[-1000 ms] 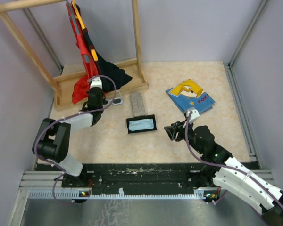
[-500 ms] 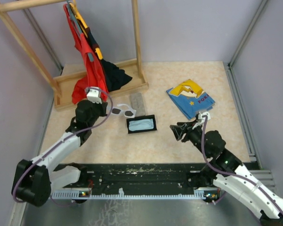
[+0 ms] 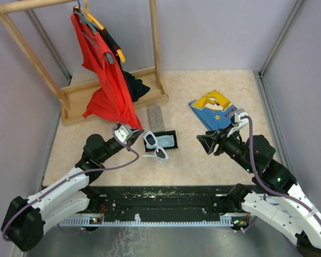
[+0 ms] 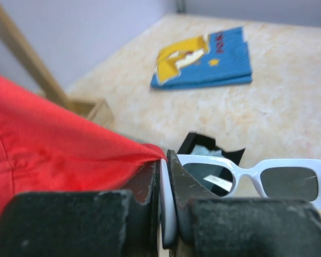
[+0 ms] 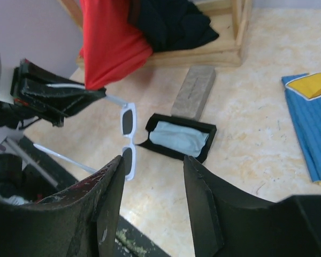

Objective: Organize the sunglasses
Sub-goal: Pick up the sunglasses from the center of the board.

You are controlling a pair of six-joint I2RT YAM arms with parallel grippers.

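Note:
The front of the sunglasses (image 3: 160,153) sticks out clear of the left gripper, so the open right gripper keeps moving in until its fingers close on the bridge (image 3: 156,146).
The white-framed sunglasses (image 3: 156,147) with dark lenses hang well above the table in front of the open black case (image 3: 163,140). My left gripper (image 3: 134,135) is shut on one white temple, which shows pinched between the pads (image 4: 167,203). The front of the sunglasses (image 4: 257,174) sticks out to the right of the jaws. The other temple points left, toward the left arm. My right gripper (image 3: 204,144) hovers open and empty to the right of the case. From the right wrist view the sunglasses (image 5: 127,142) lie beyond its left finger (image 5: 107,203).
The black case (image 5: 179,136) holds a light-blue cloth. A shut grey case (image 3: 157,116) lies behind it. A wooden rack (image 3: 115,99) with a hanging red garment (image 3: 109,80) stands at the back left. A folded blue and yellow cloth (image 3: 216,110) lies at the back right.
My left arm has swung from beside the rack toward the front middle, carrying the white sunglasses over to the black case. The right gripper drifted slightly right.

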